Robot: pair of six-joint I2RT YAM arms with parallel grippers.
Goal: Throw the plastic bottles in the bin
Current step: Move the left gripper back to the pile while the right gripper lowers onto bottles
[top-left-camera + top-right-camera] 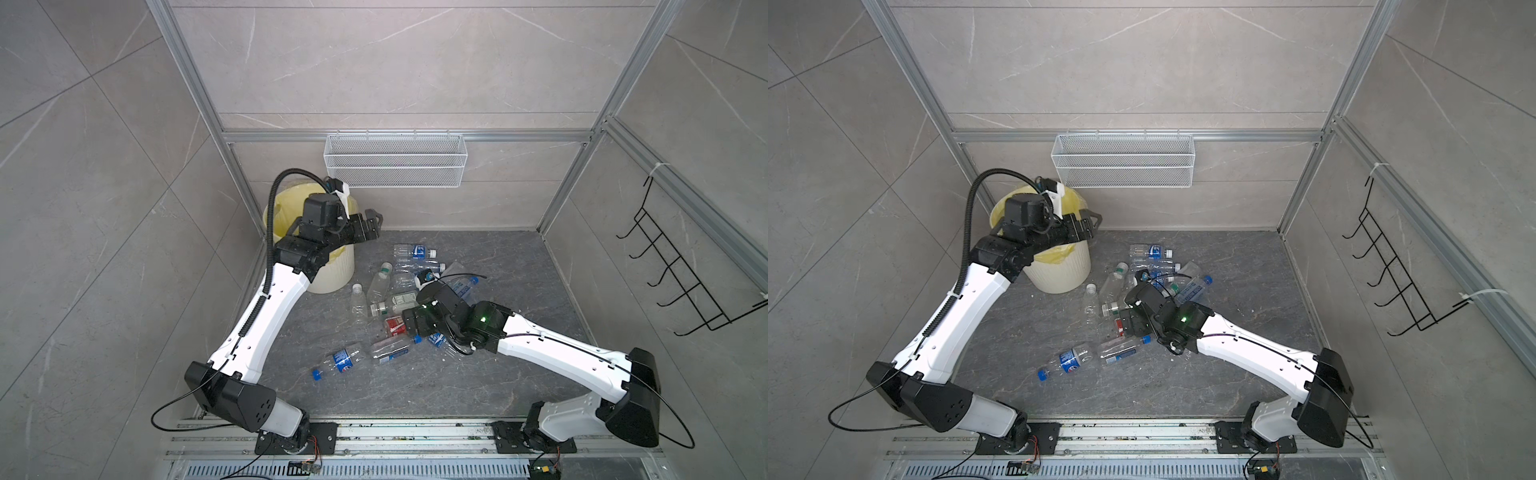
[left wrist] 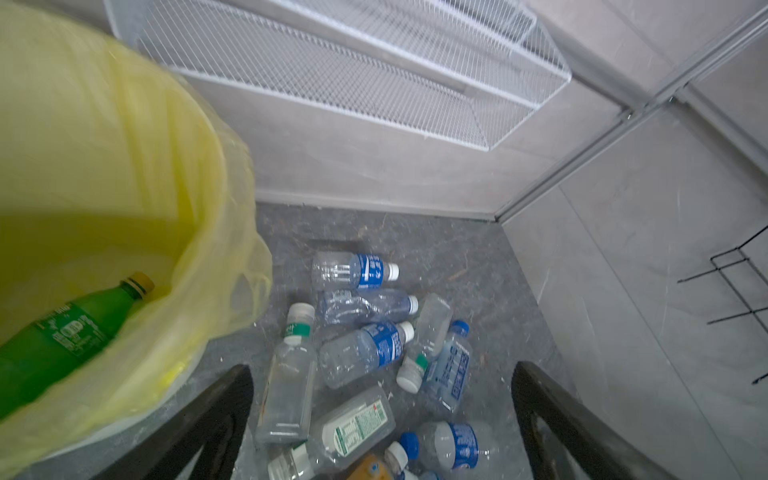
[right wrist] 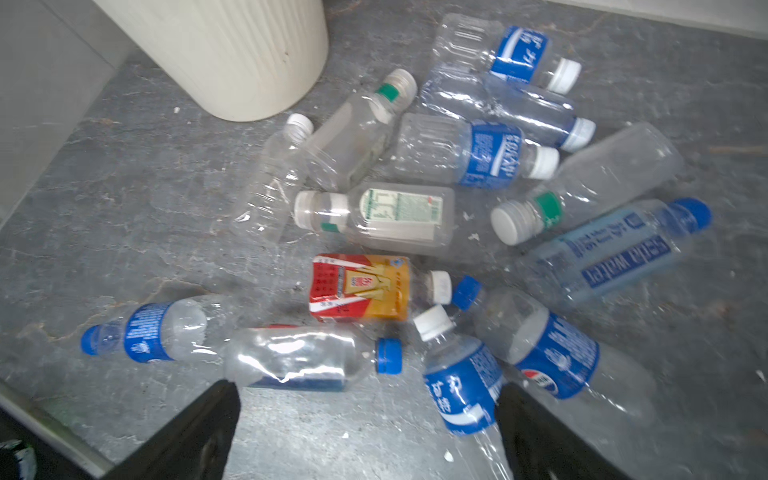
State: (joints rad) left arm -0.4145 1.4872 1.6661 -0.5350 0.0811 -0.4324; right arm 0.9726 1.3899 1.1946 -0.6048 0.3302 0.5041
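The blue-labelled bottle (image 3: pixel 462 382) beside the robot's right gripper lies a long way from the bin, so next the right gripper raises the bottle by its base (image 3: pixel 489 449) toward the left gripper.
The cream ribbed bin (image 1: pixel 332 274) (image 1: pixel 1059 276) with its yellow bag stands at the back left. A green bottle (image 2: pixel 62 336) lies inside it. My left gripper (image 1: pixel 374 222) (image 2: pixel 382 415) hangs open and empty just past the bin's right rim. Several plastic bottles (image 1: pixel 395 299) (image 1: pixel 1121 291) lie in a heap on the grey floor, mostly clear with blue labels, one orange-red labelled (image 3: pixel 361 289). My right gripper (image 1: pixel 409 322) (image 3: pixel 365 415) is open low over the heap's near side. A blue-labelled bottle (image 3: pixel 461 382) lies partly between its fingers, close to one of them.
A white wire mesh basket (image 1: pixel 395 166) hangs on the back wall above the floor. A black wire rack (image 1: pixel 685 270) sticks out from the right wall. A blue-capped bottle (image 1: pixel 343 361) lies apart at the front left of the heap. Aluminium frame posts edge the cell.
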